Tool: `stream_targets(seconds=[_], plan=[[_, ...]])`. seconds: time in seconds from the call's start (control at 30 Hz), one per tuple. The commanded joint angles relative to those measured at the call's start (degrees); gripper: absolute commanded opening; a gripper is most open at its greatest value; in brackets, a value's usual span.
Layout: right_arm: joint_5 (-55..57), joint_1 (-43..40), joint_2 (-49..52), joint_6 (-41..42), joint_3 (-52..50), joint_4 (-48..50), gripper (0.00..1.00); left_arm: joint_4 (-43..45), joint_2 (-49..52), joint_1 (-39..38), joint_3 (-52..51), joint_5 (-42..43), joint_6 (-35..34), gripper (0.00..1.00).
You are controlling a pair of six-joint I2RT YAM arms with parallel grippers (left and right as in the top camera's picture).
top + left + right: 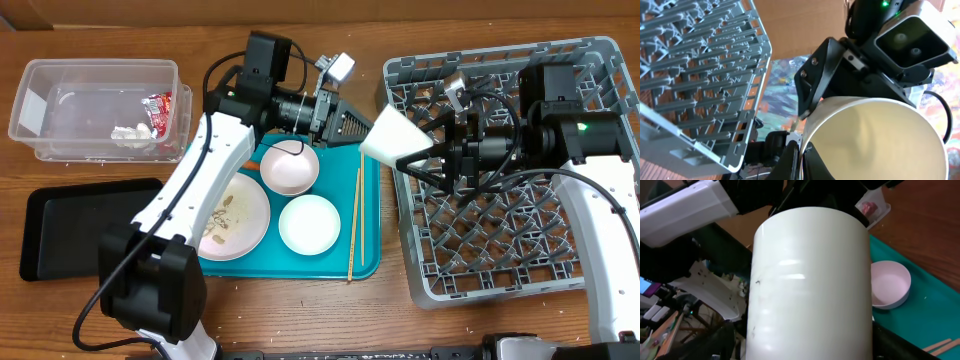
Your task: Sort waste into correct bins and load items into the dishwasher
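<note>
My left gripper is gripping the cup's rim [372, 138]. It should open and move back before my right gripper carries the cup by its body into the rack [556, 234].
A small white cup [398, 135] hangs on its side in the air between the teal tray and the grey dishwasher rack [600, 60]. My left gripper [366, 128] is shut on the cup's rim [875, 145], one finger inside and one outside [801, 161]. From the rack side my right gripper [425, 155] straddles the cup's body [810, 280]. Its fingers lie close along both sides [807, 347], and whether they press on it does not show. Two white-pink bowls [290, 168] [309, 223], a plate [235, 215] and chopsticks [355, 225] lie on the tray.
The teal tray [370, 262] sits mid-table. At the far left a clear tub [40, 100] holds a red wrapper [160, 108] and a white tissue [128, 133]. A black tray [70, 230] lies in front of it. The left arm reaches across the teal tray.
</note>
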Motion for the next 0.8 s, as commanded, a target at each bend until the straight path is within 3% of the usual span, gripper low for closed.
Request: stream_targets(seconds=[0.0, 0.17, 0.57, 0.77], plan=[[-2.5, 0.5, 0.1, -0.4, -0.3, -0.2, 0.8, 2.9, -0.9, -0.8, 0.7, -1.8, -4.7, 0.04], [-2.5, 0.5, 0.1, -0.4, -0.3, -0.2, 0.7, 4.3, -0.9, -0.8, 0.7, -1.8, -6.1, 0.04], [-2.5, 0.5, 0.1, -0.4, -0.3, -0.1, 0.62, 4.3, -0.9, -0.8, 0.7, -2.9, -6.0, 0.04], [-1.6, 0.5, 0.1, -0.2, -0.3, -0.1, 0.59, 4.3, -0.9, -0.8, 0.7, -3.1, -5.5, 0.15]])
